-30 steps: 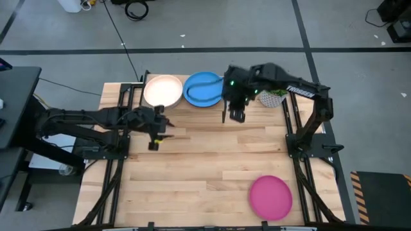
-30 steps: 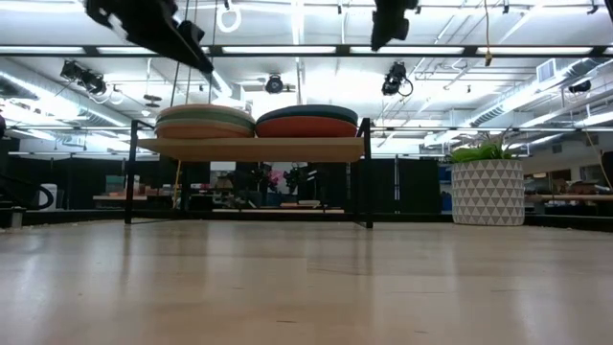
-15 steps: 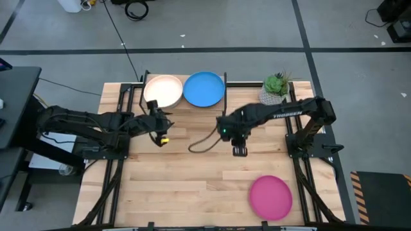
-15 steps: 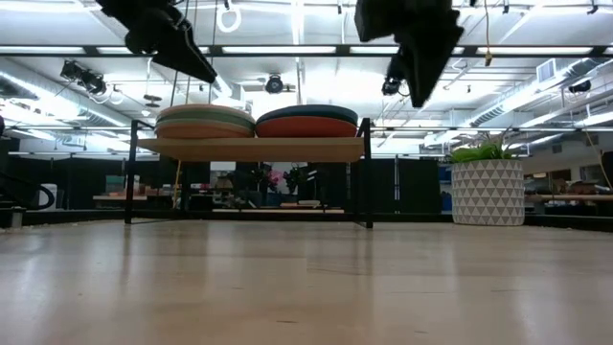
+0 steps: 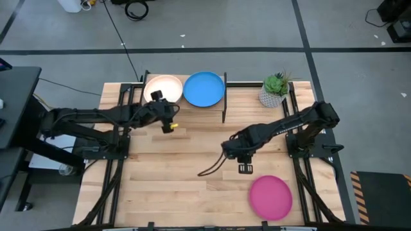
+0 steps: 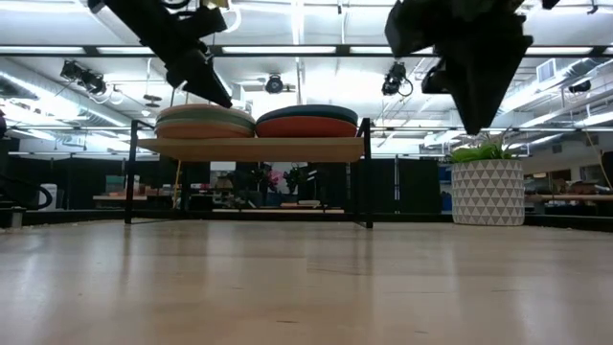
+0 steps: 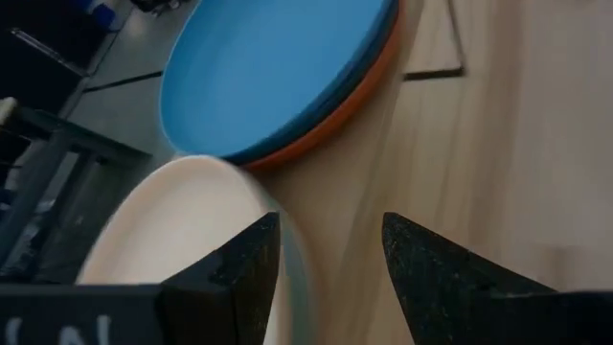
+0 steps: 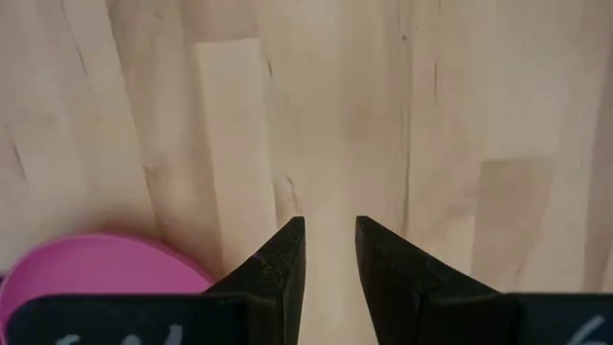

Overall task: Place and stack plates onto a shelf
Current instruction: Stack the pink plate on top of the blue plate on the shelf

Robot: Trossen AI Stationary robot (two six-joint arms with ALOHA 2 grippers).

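The magenta plate (image 5: 270, 197) looks about the same width as the blue plate (image 5: 204, 89). It will sit rim over rim and cover the blue one when I stack it.
The shelf (image 6: 251, 149) stands at the table's far edge on thin black legs and carries two plate stacks. A cream plate (image 5: 163, 91) tops the left stack and a blue plate (image 5: 204, 88) tops the right one, with an orange plate (image 7: 356, 103) directly under the blue. The magenta plate (image 5: 270, 197) lies flat on the table near the near right corner. My left gripper (image 5: 169, 122) hovers open at the shelf's near edge, beside the cream plate (image 7: 182, 230). My right gripper (image 5: 244, 169) hangs over bare table just beyond the magenta plate (image 8: 96, 273), fingers narrowly open.
A potted plant (image 5: 275, 90) in a white patterned pot stands at the far right, beside the shelf. A black cable (image 5: 212, 168) trails from the right arm over the table's middle. Bare wood (image 5: 173, 186) spans the near left part of the table.
My right gripper has left the blue plate on the shelf and swung toward the near edge and down, ending beside the magenta plate. My left gripper has moved toward the far edge and slightly right, up to the cream stack. The blue plate now lies flat on the right stack.
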